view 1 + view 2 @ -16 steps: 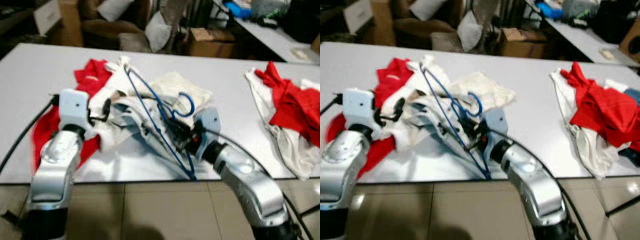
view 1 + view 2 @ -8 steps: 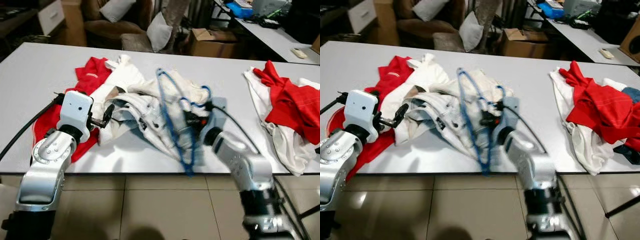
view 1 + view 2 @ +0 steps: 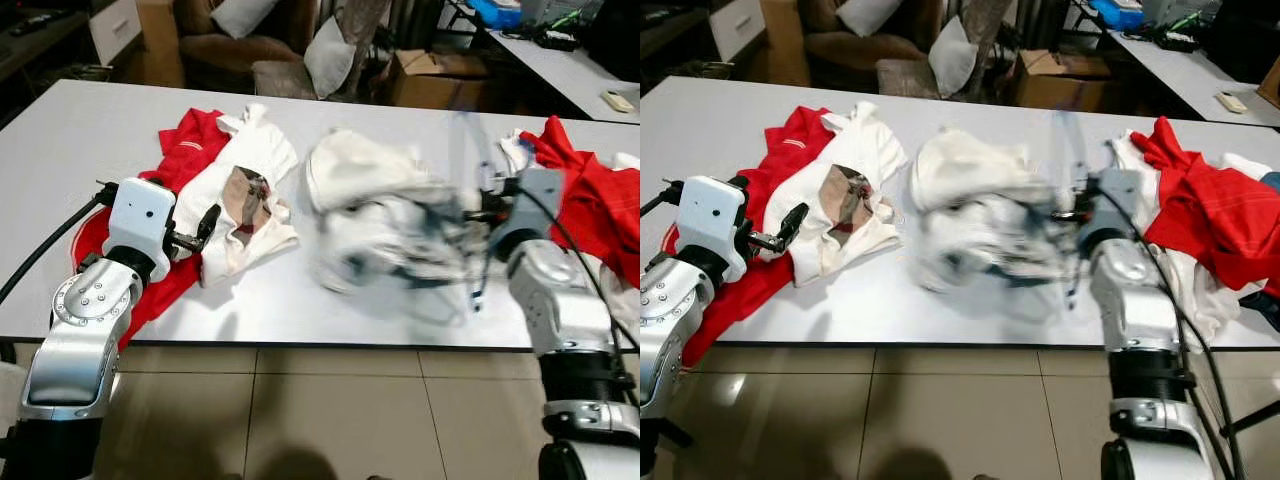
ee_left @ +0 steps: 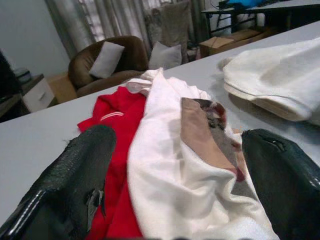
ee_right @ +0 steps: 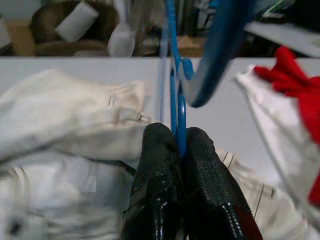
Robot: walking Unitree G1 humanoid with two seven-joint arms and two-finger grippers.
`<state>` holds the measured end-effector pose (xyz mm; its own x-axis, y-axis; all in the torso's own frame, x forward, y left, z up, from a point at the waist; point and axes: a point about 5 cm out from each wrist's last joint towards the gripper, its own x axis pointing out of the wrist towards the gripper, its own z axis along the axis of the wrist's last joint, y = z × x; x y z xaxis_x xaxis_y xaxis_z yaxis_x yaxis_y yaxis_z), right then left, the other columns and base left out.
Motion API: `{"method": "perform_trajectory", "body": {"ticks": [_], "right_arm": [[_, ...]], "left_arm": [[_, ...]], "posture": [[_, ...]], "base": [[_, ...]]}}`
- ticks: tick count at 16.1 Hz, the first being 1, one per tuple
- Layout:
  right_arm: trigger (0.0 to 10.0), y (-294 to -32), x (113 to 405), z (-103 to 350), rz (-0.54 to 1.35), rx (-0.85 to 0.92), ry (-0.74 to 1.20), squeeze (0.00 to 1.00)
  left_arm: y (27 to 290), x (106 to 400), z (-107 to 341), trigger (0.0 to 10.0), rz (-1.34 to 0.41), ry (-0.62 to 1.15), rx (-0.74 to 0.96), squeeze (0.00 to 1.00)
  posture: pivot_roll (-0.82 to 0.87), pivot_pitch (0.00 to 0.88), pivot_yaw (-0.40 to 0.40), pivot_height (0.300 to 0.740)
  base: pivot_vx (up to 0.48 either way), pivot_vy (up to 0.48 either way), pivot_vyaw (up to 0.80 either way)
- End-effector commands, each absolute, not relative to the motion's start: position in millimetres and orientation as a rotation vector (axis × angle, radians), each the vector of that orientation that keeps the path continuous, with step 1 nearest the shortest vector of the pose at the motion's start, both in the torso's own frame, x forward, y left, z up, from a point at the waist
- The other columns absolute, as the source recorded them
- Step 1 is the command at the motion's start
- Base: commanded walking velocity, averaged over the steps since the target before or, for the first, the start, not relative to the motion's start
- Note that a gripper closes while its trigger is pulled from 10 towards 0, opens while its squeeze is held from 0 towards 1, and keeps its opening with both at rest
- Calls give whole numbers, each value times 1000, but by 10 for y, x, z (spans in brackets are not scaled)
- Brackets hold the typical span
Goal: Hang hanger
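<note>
The white shirt's edge [image 3: 204,168] lies loosely on top of the red shirt, so the white shirt will come up by itself and hang limp when the robot lifts it.
The blue wire hanger [image 5: 174,85] is pinched between the fingertips of my right gripper [image 5: 178,142], which is shut on it. That gripper [image 3: 492,205] sits over the right half of the white table [image 3: 60,150], blurred by motion. A crumpled white garment [image 3: 385,215] lies smeared across the table's middle. My left gripper [image 3: 204,226] is open at the table's left. Its fingers [image 4: 75,185] straddle a white shirt with a brown print [image 4: 200,145] without touching it.
A red shirt [image 3: 185,150] lies under the white shirt at the left. A heap of red and white clothes [image 3: 590,200] fills the table's right end. Behind the table are a brown sofa with pillows [image 3: 240,40] and a cardboard box [image 3: 435,80]. Tiled floor lies below the front edge.
My right gripper has swung right across the table with the hanger, dragging the white garment off the left pile. The left arm has hardly moved. The camera has shifted slightly.
</note>
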<state>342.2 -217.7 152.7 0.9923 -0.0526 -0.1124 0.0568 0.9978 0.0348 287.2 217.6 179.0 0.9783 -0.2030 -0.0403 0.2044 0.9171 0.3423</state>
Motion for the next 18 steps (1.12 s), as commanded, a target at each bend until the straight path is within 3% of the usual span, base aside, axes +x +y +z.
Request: {"method": "perform_trajectory", "body": {"ticks": [1, 2, 3, 4, 8, 11, 13, 15, 16, 17, 18], "right_arm": [[10000, -2088, 3442, 1729, 43, 58, 12, 0], [10000, -2037, 3436, 1769, 85, 73, -8, 0], [10000, -1949, 3412, 1829, 153, 103, -33, 0], [10000, -1840, 3374, 1880, 238, 124, -51, 0], [10000, -1646, 3221, 1863, 327, 143, -51, 0], [10000, -1391, 2956, 1757, 474, 106, -1, 0], [10000, -1360, 2869, 1627, 457, 91, 45, 0], [10000, -1401, 2803, 1468, 383, -11, 84, 0], [10000, -1400, 2781, 1479, 350, 32, 72, 0], [10000, -1379, 2749, 1500, 335, 38, 58, 0], [10000, -1331, 2709, 1519, 350, 40, 47, 0]], "left_arm": [[2082, 2892, 1764, 10000, -296, 16, 354, 0], [2057, 2891, 1746, 10000, -327, 23, 346, 0], [2023, 2881, 1707, 10000, -387, 49, 308, 459], [1999, 2883, 1670, 10000, -431, 71, 305, 1000], [1990, 2916, 1491, 10000, -488, 158, 440, 1000], [1939, 3081, 1465, 10000, -523, 131, 423, 1000], [1851, 3227, 1454, 10000, -556, 127, 413, 0], [1858, 3385, 1366, 9843, -490, 174, 464, 0], [1872, 3411, 1333, 2941, -468, 195, 509, 0], [1864, 3414, 1309, 0, -473, 208, 507, 0], [1858, 3418, 1297, 0, -468, 204, 495, 0]], "posture": [[-47, 0, -57, 740], [-47, 0, -57, 740], [-45, 0, -58, 740], [-45, 0, -58, 740], [-45, 0, -54, 740], [-49, 0, -47, 740], [-58, 0, -35, 740], [-67, 0, -25, 740], [-70, 0, -23, 740], [-70, 0, -23, 740], [-74, 0, -22, 740]], "base": [[0, 0, 0], [0, 0, 0], [0, 0, 0], [0, 0, 0], [0, 0, 0], [0, 0, 0], [0, 0, 0], [0, 0, 0], [0, 0, 0], [0, 0, 0], [0, 0, 0]]}}
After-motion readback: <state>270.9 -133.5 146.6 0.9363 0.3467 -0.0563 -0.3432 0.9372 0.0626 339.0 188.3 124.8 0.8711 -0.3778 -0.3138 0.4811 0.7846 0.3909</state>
